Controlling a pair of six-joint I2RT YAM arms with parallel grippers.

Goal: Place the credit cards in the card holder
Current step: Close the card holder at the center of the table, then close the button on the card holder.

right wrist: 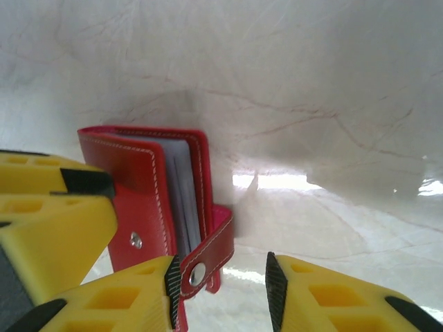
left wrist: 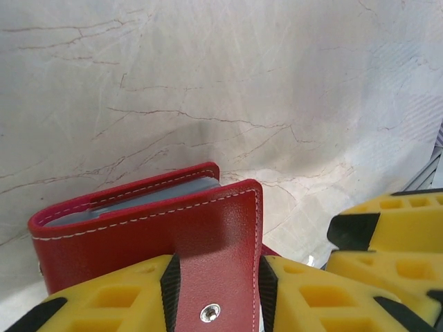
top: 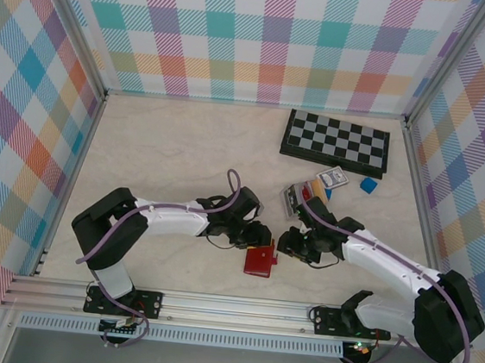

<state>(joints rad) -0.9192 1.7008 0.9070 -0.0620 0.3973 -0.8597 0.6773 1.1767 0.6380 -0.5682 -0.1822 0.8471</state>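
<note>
The snap tab (right wrist: 213, 253) bends away from the stud (right wrist: 136, 240) under the robot's left gripper, so the left gripper should move back and the right gripper should fold the tab over.
The red card holder (top: 259, 260) lies near the table's front, between my two grippers. In the left wrist view the card holder (left wrist: 131, 235) shows grey sleeves inside, and its front cover with the metal snap stud (left wrist: 218, 249) shows between the pads of my left gripper (left wrist: 218, 277). In the right wrist view the card holder (right wrist: 142, 180) stands slightly ajar, its snap tab (right wrist: 208, 256) resting against the left pad of my open right gripper (right wrist: 223, 277). The credit cards (top: 305, 191), red, orange and grey, lie in a small pile just behind the right arm. From above, the left gripper (top: 258, 235) and right gripper (top: 292, 243) face each other.
A black-and-white chessboard (top: 337, 142) lies at the back right. A blue-and-white patterned card (top: 331, 180) and a small blue cube (top: 368, 185) sit in front of it. Patterned walls enclose the pale marbled table (top: 168, 148).
</note>
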